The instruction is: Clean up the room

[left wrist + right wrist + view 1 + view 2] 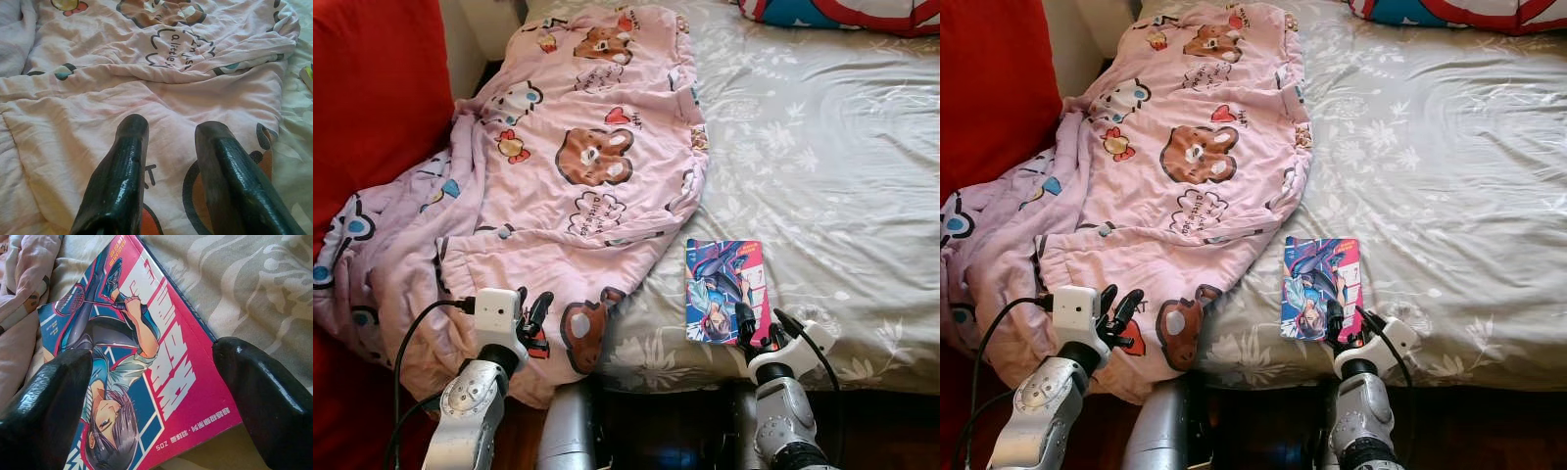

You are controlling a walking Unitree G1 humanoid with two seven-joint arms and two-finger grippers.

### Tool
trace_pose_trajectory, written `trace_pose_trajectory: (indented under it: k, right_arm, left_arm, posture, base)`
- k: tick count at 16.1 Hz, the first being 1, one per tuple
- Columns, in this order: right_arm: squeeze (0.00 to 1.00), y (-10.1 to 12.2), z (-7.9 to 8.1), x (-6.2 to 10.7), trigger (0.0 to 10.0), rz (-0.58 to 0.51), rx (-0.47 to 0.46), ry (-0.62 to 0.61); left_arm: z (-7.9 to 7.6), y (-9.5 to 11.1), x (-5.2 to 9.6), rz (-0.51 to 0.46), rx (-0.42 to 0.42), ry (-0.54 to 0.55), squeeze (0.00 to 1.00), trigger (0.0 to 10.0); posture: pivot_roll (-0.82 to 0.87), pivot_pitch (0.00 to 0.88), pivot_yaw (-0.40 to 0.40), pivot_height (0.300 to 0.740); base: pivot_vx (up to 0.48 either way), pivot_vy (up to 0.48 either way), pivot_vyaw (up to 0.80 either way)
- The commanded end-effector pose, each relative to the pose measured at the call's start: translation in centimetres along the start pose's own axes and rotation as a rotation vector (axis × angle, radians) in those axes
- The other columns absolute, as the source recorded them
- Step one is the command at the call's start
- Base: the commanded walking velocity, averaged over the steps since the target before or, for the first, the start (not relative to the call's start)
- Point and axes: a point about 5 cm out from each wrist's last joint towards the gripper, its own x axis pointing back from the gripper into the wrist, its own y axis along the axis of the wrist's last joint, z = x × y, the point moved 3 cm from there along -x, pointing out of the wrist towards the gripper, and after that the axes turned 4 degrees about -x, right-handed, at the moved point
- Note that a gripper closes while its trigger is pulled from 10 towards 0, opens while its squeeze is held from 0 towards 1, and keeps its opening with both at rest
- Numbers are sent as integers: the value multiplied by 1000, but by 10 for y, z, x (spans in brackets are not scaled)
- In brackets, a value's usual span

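I expect the comic book point(725, 292) to hang mostly closed with its pages down when I lift it, because the blue spine point(181, 294) runs along its edge at my right gripper.
A pink cartoon-print blanket point(578, 166) lies crumpled over the left half of the bed and hangs off its front left corner. A comic book point(724, 289) with a pink and blue cover lies flat on the grey floral sheet point(822, 147) near the bed's front edge. My left gripper point(532, 311) is open just above the blanket's near hem, and its fingers point(122, 166) point over the pink cloth point(146, 88). My right gripper point(766, 328) is open at the book's near edge. Its fingertips point(244, 372) straddle the book's corner point(166, 367) without closing on it.
A red upholstered surface point(372, 98) rises along the left side. A red, white and blue pillow point(842, 12) rests at the bed's far right. Dark floor point(646, 431) shows below the bed's front edge, between my arms.
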Motion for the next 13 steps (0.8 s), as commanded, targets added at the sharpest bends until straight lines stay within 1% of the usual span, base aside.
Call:
trace_pose_trajectory:
  k: [1,4,5,8,13]
  right_arm:
    - [0,-18,-8,8,10000,66,-22,-35]
    - [0,-7,-13,7,10000,12,-40,-52]
    - [0,-4,-15,7,10000,2,-17,-60]
    - [0,-2,-17,7,10000,-3,-9,-66]
    - [0,-9,-18,8,10000,41,-4,-70]
  left_arm:
    - [6,-8,5,29,-13,20,0,10000]
    - [7,-9,5,30,-14,22,0,10000]
    - [7,-9,4,33,-15,21,0,10000]
    - [7,-9,4,33,-14,22,0,10000]
    - [8,-9,4,33,-18,24,0,10000]
  posture:
    - [121,202,111,598]
    - [119,202,113,598]
    - [118,200,113,598]
    - [117,200,113,598]
    - [121,200,115,598]
  base:
    - [0,0,0]
    - [0,0,0]
    - [0,0,0]
    - [0,0,0]
    - [0,0,0]
